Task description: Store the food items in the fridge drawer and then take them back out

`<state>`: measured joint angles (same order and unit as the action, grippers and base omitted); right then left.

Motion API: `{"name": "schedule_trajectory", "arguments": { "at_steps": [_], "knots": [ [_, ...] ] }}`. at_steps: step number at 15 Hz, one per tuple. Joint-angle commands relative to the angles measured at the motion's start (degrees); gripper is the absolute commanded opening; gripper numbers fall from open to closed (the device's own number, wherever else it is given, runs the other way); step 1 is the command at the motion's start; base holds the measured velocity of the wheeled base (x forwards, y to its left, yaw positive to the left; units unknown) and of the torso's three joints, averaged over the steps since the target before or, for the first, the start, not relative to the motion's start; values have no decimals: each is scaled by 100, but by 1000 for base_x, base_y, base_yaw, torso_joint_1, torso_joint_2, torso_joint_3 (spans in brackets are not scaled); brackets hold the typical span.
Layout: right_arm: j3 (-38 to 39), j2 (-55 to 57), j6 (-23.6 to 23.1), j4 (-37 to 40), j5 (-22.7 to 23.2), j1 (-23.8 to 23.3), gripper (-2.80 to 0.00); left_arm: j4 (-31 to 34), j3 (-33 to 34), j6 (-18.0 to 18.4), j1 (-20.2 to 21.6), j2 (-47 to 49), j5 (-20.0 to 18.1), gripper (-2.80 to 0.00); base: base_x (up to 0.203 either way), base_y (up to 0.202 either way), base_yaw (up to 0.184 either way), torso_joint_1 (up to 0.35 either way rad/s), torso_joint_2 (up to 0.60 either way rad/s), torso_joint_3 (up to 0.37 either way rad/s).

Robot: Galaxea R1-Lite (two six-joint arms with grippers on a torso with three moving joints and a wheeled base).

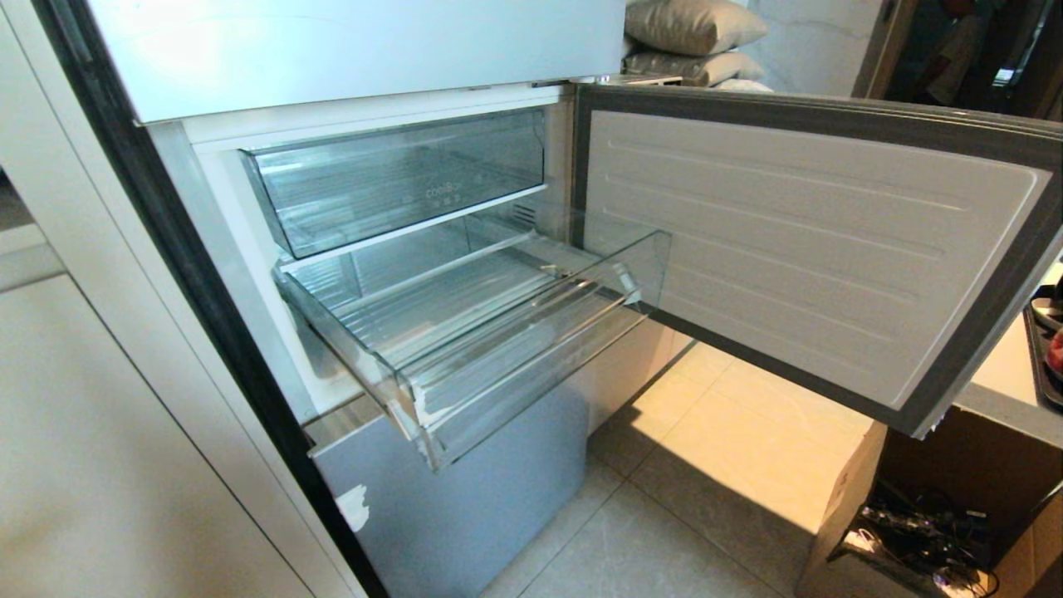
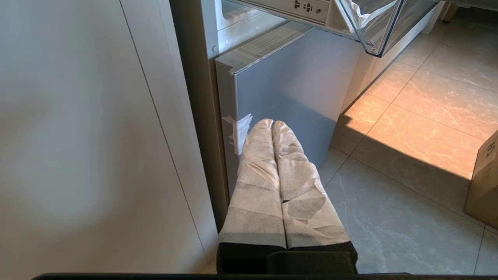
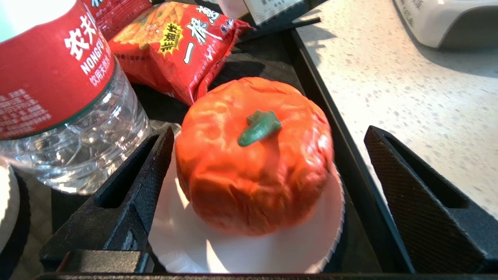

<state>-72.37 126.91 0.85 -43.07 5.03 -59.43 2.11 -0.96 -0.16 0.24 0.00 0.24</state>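
Observation:
I expect the orange-red food item (image 3: 254,158) to come free and leave the plate empty when I lift it, because it bulges above the white paper plate's rim (image 3: 339,212).
One food item (image 3: 253,155), an orange-red wrinkled round piece with a green stem, sits on a white paper plate (image 3: 272,249) inside a black tray (image 3: 323,101). My right gripper (image 3: 268,132) stands open around it, one finger between it and a water bottle, the other over the counter beyond the tray's rim; neither finger touches it. The fridge drawer (image 1: 465,390) is pulled out and holds nothing; its corner (image 2: 373,31) shows in the left wrist view. My left gripper (image 2: 272,123) is shut and parked low before the fridge's lower blue front.
A water bottle (image 3: 70,116) and a red snack bag (image 3: 183,46) share the tray on a speckled counter (image 3: 389,77). The fridge door (image 1: 814,241) hangs open to the right. A lettered clear drawer (image 1: 399,178) sits above. A cardboard box (image 1: 913,515) stands on the floor.

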Motion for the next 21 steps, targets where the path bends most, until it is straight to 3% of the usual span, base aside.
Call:
{"name": "schedule_trajectory", "arguments": {
  "at_steps": [1,5,6,14,21],
  "knots": [
    [-96,140,25,-166,21,10,0,0,0,-2,2,5,2,-280,0,0,0,0,0,0],
    [-110,202,68,-325,41,54,0,0,0,-2,2,1,2,-280,0,0,0,0,0,0],
    [-102,202,117,-325,76,63,-280,0,0,-2,2,5,2,-280,0,0,0,0,0,0],
    [-50,98,407,-305,128,93,-280,0,0,-2,2,9,2,-280,0,0,0,0,0,0],
    [794,-1650,510,-194,29,77,-280,0,0,-2,2,5,2,-280,0,0,0,0,0,0]
  ]
}}
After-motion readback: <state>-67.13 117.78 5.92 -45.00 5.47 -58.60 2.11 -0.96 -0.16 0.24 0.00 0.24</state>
